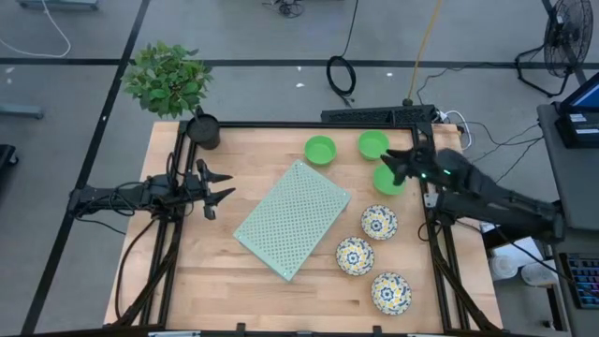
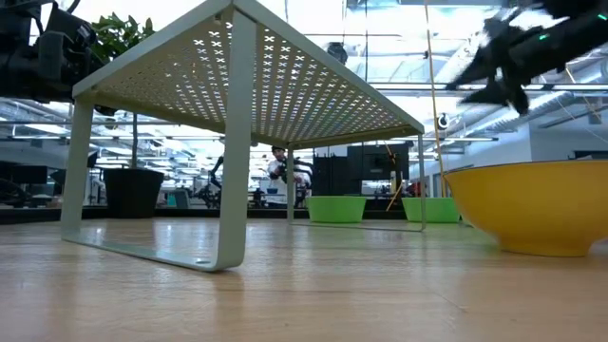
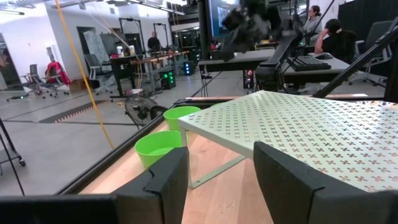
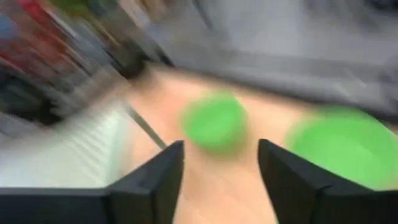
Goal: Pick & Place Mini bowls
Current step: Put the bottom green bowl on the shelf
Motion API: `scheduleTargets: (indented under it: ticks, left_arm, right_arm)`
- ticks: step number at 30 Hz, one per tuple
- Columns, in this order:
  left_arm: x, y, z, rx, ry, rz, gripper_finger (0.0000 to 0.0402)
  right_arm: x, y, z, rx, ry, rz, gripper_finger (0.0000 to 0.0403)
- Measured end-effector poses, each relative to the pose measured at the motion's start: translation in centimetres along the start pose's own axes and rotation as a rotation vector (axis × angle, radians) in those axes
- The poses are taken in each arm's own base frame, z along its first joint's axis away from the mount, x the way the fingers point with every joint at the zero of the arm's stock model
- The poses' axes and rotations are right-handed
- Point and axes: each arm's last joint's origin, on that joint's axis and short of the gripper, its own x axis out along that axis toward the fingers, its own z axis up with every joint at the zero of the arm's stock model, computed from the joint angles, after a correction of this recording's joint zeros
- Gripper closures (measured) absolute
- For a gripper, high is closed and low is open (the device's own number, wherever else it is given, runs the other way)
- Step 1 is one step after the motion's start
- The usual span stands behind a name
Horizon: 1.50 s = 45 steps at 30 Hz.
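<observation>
The green bowl (image 1: 386,182) is under my open right gripper and stands apart from its neighbours. I carry on swinging down until the fingers are on both sides of its frame-side rim (image 1: 401,186).
Three plain green mini bowls stand on the table at the far right: one (image 1: 320,149), one (image 1: 372,144) and one (image 1: 388,180) partly under my right gripper (image 1: 401,167). Three floral mini bowls stand on the table nearer: (image 1: 379,222), (image 1: 355,255), (image 1: 390,292). My right gripper is open and empty, above the green bowls; its wrist view is blurred and shows two green bowls (image 4: 213,121) (image 4: 341,144). My left gripper (image 1: 221,185) is open and empty at the table's left, left of the pale green perforated mat (image 1: 292,218).
The pale green perforated mat is a raised shelf on legs (image 2: 233,142) in the table's middle. A black plant pot (image 1: 203,130) with a green plant stands at the far left corner. A black frame (image 1: 309,124) runs along the table's far edge. People sit in the room beyond.
</observation>
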Motion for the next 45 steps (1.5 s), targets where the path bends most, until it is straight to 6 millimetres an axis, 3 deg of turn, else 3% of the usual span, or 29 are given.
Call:
scheduleTargets:
  ticks: [3,7,13,27,45]
  left_arm:
    - [0.0,0.0,0.0,0.000,0.001,0.000,0.0220]
    - [0.0,0.0,0.0,0.000,0.001,0.000,0.0220]
    - [0.0,0.0,0.0,0.000,0.001,0.000,0.0220]
    - [0.0,0.0,0.0,0.000,0.001,0.000,0.0220]
    - [0.0,0.0,0.0,0.000,0.001,0.000,0.0220]
  right_arm:
    - [0.3,0.7,2.5,0.002,0.232,-0.245,0.0171]
    - [1.7,-0.2,3.4,0.038,0.609,-0.571,0.0169]
    - [4.3,-1.9,1.9,0.132,0.902,-0.643,0.0180]
    - [6.4,-6.4,-2.3,0.195,0.886,-0.735,0.0181]
    - [7.1,-7.4,-3.1,0.181,0.833,-0.704,0.0232]
